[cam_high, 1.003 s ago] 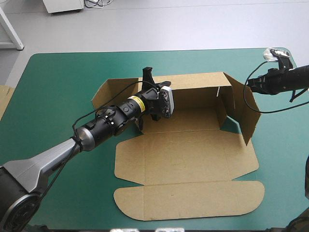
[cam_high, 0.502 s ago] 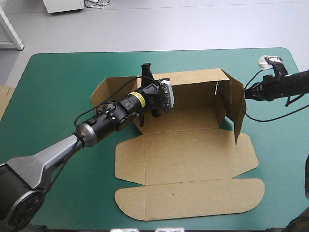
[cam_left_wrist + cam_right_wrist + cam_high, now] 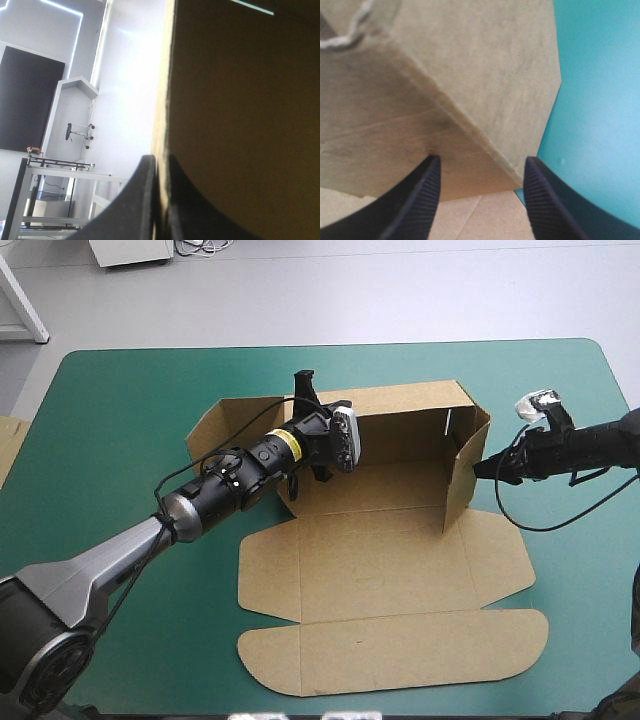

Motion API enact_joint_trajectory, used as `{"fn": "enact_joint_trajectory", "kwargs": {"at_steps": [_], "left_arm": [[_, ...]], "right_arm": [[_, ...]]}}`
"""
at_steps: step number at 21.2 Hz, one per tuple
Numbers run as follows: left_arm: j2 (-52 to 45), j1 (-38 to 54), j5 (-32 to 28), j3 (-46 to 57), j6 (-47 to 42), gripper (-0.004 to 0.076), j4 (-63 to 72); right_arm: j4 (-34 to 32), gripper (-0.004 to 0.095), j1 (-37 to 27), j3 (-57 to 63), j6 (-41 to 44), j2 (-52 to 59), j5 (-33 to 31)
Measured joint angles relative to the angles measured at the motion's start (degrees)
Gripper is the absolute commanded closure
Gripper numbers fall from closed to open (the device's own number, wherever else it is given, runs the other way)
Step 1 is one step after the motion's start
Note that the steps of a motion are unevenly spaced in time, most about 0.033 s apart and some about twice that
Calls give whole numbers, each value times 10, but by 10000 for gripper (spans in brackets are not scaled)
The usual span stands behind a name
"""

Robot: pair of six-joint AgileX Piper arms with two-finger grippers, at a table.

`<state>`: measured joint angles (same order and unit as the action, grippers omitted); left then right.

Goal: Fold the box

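Observation:
I see a top board piece [image 3: 400,397] covering the box's raised back side like a roof, so I expect the brown box [image 3: 395,460] to tip back and open upward when I pull the box's end.
The brown box [image 3: 380,560] lies in the middle of the teal-green cover, its lid and front flap flat toward the near edge. Its back wall [image 3: 400,425] stands raised. My left gripper [image 3: 306,392] is shut on the top edge of that wall near its left end; in the left wrist view the black fingers [image 3: 145,200] pinch the board edge [image 3: 162,100]. The right side wall [image 3: 466,472] stands upright. My right gripper [image 3: 480,471] is at its outer face, open; in the right wrist view the wall's corner [image 3: 485,90] sits just ahead of the gap between the spread fingers [image 3: 420,200].
A corner of more brown board [image 3: 8,445] shows at the table's left edge. Bare teal-green cover [image 3: 120,420] surrounds the box on all sides, widest at the left and right.
The right side wall has swung inward from splayed out to upright. My right gripper moved toward the box with it and opened. The left arm has held still.

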<state>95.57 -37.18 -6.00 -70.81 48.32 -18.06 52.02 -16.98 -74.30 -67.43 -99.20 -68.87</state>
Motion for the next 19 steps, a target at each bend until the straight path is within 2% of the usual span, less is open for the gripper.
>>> {"fn": "enact_joint_trajectory", "kwargs": {"at_steps": [1, 5, 9, 15, 19], "left_arm": [[0, 0, 0, 0, 0, 718, 0], [0, -1, 3, 0, 0, 718, -5], [0, -5, -1, 12, 0, 718, -52], [0, -5, -15, 20, 1, 718, -60], [0, -5, -15, 21, 1, 718, -60]], "right_arm": [[2, 178, 1, 1, -3, 2, -1], [9, 181, 16, 3, -12, 4, 3], [-17, 186, 51, 4, -15, 4, 54], [-27, 249, 58, 4, 17, 4, 65], [-32, 262, 87, 4, 27, 4, 80]]}}
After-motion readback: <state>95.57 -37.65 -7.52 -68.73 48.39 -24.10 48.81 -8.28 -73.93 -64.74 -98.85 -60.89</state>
